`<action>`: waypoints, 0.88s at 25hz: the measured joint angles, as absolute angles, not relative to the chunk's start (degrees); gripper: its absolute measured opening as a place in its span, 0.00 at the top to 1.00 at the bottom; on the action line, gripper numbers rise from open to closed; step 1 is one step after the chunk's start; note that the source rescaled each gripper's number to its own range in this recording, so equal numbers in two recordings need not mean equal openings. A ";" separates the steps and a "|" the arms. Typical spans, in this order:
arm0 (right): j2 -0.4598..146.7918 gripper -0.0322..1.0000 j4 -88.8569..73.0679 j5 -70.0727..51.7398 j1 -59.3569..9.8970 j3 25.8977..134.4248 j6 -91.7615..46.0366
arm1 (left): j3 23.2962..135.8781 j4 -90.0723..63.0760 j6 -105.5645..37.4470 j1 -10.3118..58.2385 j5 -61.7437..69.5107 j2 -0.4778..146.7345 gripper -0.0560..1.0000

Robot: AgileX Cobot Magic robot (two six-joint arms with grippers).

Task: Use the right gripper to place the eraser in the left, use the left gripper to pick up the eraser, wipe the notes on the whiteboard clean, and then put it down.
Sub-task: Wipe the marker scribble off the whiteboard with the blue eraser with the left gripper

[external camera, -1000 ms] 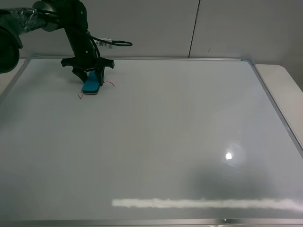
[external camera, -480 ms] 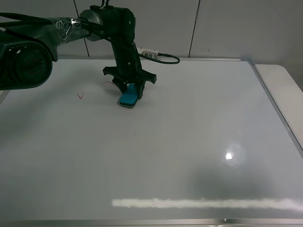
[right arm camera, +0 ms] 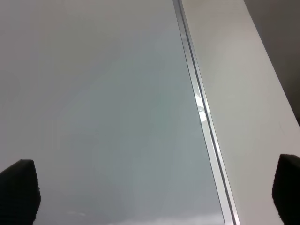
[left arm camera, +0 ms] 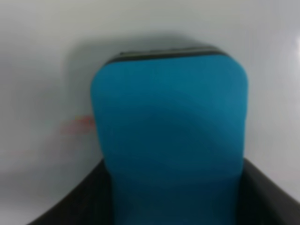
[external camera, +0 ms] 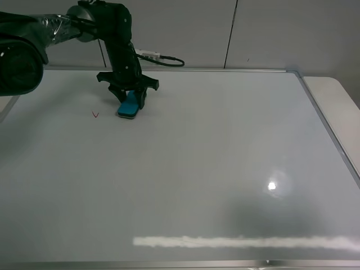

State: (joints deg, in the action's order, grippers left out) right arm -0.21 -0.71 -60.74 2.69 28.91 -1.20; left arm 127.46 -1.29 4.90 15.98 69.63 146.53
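The small red tick (external camera: 95, 115) is next to the eraser, outside the eraser's wiping side, so the robot's left gripper should turn back and sweep the eraser over that mark.
The whiteboard (external camera: 197, 163) fills most of the exterior high view. My left gripper (external camera: 130, 99) is near its far left corner, shut on the teal-blue eraser (external camera: 128, 107), which rests tilted on the board. Of the notes (external camera: 95, 115), only a small red tick shows, just left of the eraser. In the left wrist view the eraser (left arm camera: 168, 140) sits between the black fingers (left arm camera: 79, 201), with a blurred red mark (left arm camera: 77, 124) beside it. My right gripper (right arm camera: 152, 194) is open and holds nothing, above the whiteboard (right arm camera: 93, 93) by its right edge.
A thin silver frame (external camera: 329, 135) runs around the board, and a pale tabletop (external camera: 337, 93) lies beyond its right side. A cable with a white label (external camera: 149, 54) trails from the left arm. A grey wall stands behind.
The left gripper swept the eraser to the right across the red squiggle, then came back left. The curved red line next to the eraser is gone; the small tick remains.
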 joint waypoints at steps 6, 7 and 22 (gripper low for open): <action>-0.21 0.00 -0.71 -60.74 2.69 28.91 -1.20 | 125.69 0.33 4.95 9.54 69.52 145.91 0.93; -0.21 0.00 -0.71 -60.74 2.69 28.91 -1.20 | 125.24 0.33 4.95 8.85 69.44 145.80 0.93; -0.21 0.00 -0.71 -60.74 2.69 28.91 -1.20 | 123.36 0.61 4.22 15.56 69.38 144.57 0.93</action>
